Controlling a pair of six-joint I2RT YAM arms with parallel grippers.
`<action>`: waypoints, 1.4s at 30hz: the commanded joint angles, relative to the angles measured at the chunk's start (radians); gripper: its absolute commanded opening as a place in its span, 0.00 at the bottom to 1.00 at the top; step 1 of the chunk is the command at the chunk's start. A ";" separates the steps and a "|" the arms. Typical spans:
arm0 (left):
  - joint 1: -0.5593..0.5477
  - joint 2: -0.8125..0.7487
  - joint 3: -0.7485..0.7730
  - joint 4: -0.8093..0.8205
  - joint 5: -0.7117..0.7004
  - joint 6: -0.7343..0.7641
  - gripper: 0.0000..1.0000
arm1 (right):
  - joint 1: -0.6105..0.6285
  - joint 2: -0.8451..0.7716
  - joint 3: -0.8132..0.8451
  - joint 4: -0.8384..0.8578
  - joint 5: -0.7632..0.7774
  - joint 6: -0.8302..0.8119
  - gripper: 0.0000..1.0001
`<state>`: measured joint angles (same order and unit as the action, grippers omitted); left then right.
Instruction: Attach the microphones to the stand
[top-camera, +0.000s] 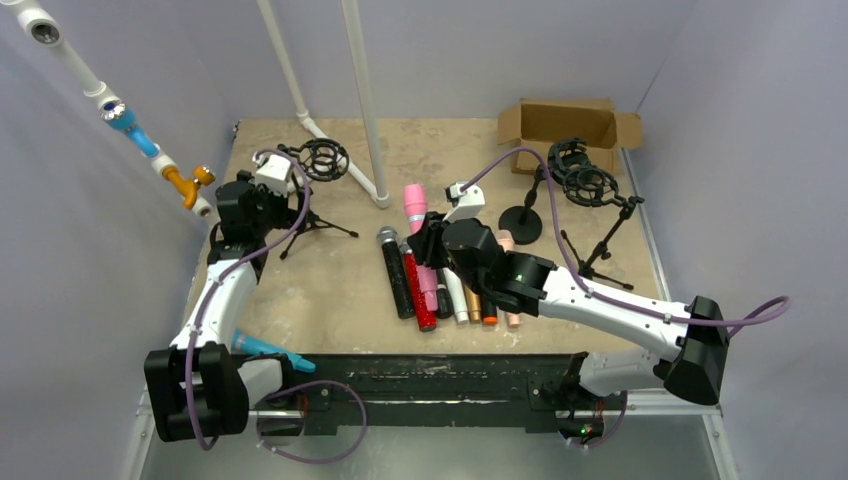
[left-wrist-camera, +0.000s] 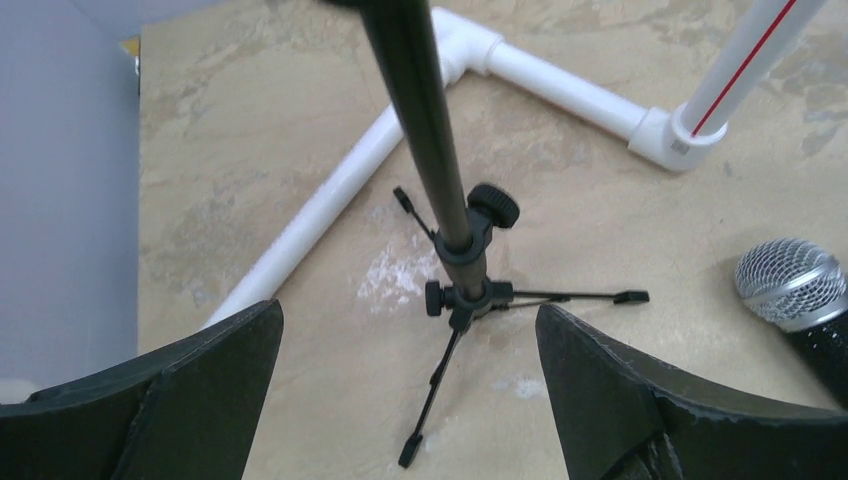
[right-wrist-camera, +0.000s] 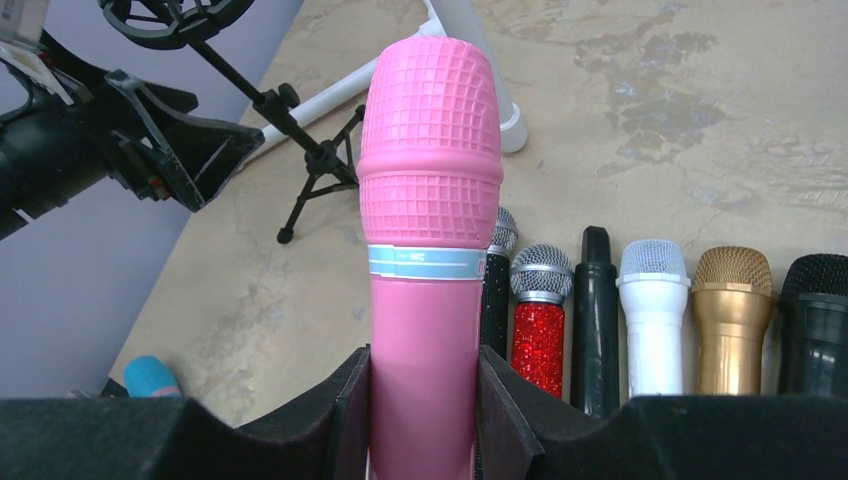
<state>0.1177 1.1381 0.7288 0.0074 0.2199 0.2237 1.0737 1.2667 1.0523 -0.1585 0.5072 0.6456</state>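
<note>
My left gripper is to take the pole (left-wrist-camera: 438, 170) and pull the stand clear before the pink microphone goes in, because the stand's ring mount (top-camera: 325, 160) crowds the white pipe.
My right gripper (top-camera: 432, 240) is shut on the body of a pink microphone (right-wrist-camera: 430, 150), whose head (top-camera: 415, 205) points away from the arm. Several more microphones (top-camera: 440, 290) lie side by side beneath it, among them red glitter (right-wrist-camera: 538, 335), white (right-wrist-camera: 652, 320) and gold (right-wrist-camera: 732, 320). A blue microphone (top-camera: 262, 348) lies by the left arm's base. My left gripper (left-wrist-camera: 408, 315) is open, its fingers apart on either side of a black tripod stand (left-wrist-camera: 465, 290) and touching nothing. That stand's ring mount (top-camera: 325, 158) is empty.
White PVC pipes (top-camera: 365, 100) rise from the back of the table and run along it (left-wrist-camera: 320, 200). Two more black stands (top-camera: 575, 190) stand at the right, in front of an open cardboard box (top-camera: 565, 125). Another pipe with blue and orange pieces (top-camera: 140, 140) slants at upper left.
</note>
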 joint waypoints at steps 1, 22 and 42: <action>0.004 -0.002 0.012 0.223 0.114 -0.041 0.98 | -0.004 -0.032 0.045 0.020 0.030 -0.009 0.00; 0.040 0.147 0.027 0.468 0.349 -0.246 0.23 | -0.015 -0.069 0.023 0.017 0.037 -0.020 0.00; 0.055 -0.236 -0.090 -0.136 0.732 0.073 0.00 | -0.016 -0.072 0.146 0.148 0.071 -0.199 0.00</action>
<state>0.1646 1.0031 0.6678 0.0334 0.7937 0.1627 1.0637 1.1923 1.1191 -0.1555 0.5407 0.5457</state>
